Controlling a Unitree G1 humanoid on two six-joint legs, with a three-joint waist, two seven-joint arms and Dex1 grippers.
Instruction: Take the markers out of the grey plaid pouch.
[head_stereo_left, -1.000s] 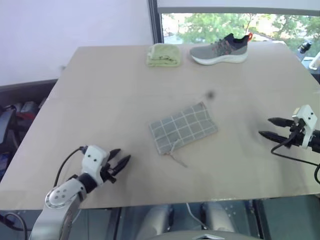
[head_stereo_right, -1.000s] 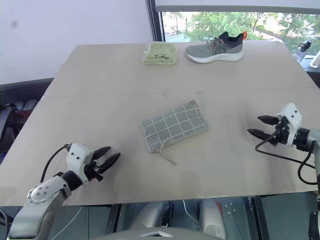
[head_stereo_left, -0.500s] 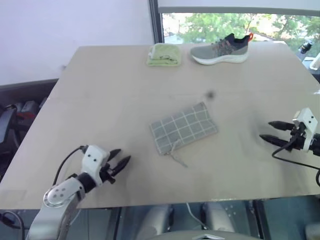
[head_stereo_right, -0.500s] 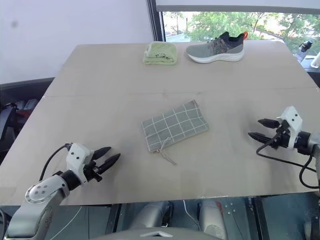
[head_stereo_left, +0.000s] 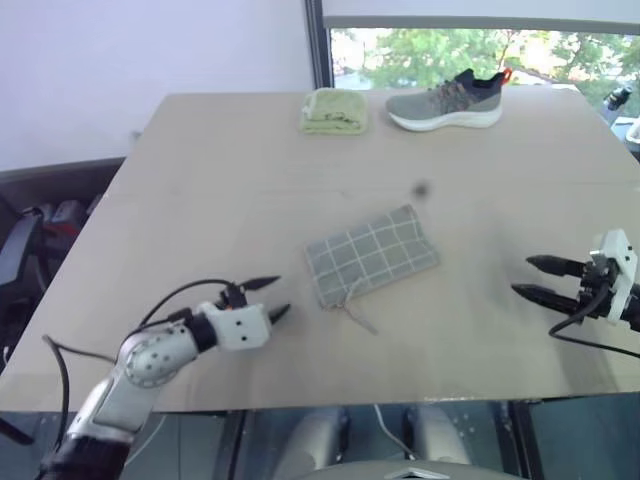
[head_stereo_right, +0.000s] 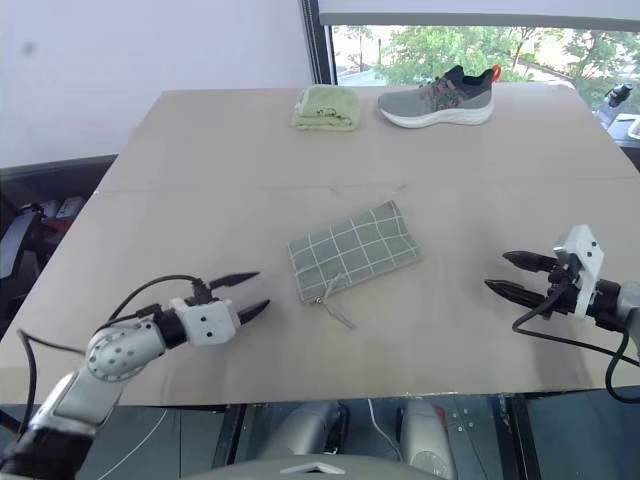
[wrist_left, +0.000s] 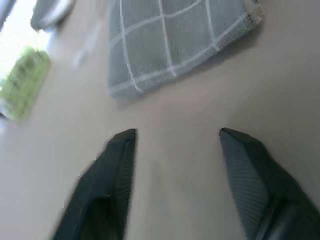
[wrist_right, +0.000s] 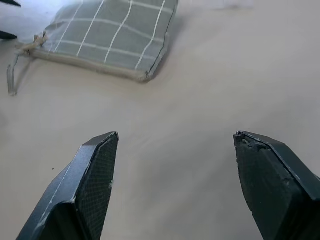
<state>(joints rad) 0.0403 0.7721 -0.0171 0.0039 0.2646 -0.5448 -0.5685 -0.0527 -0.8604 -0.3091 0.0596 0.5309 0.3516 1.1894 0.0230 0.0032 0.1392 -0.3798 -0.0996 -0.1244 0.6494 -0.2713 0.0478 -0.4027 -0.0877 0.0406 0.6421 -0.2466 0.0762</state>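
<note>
The pull cord (head_stereo_left: 352, 291) is close to one end of the zipper edge. I expect the grey plaid pouch (head_stereo_left: 374, 252) to unzip toward the other end when I pull.
The grey plaid pouch (head_stereo_left: 368, 256) lies flat in the middle of the table, its pull cord (head_stereo_left: 356, 312) trailing toward the near edge. It also appears in the wrist views (wrist_left: 170, 40) (wrist_right: 107, 35). The markers are hidden. My left gripper (head_stereo_left: 272, 297) stands open just left of the pouch's near corner, pointing at it, nothing between its fingers (wrist_left: 112, 170). My right gripper (head_stereo_left: 535, 277) stands open well to the right of the pouch, pointing left toward it, with nothing between its fingers (wrist_right: 85, 180).
A folded light-green cloth (head_stereo_left: 333, 110) and a grey sneaker (head_stereo_left: 445, 100) sit at the table's far edge by the window. The table (head_stereo_left: 200, 190) has bare room on all sides of the pouch. A dark spot (head_stereo_left: 420, 188) on my left head camera's lens shows beyond the pouch.
My left gripper has rolled over, opened wider and moved right, closer to the pouch. My right gripper has drawn back toward the near edge, still open. The pouch has not moved.
</note>
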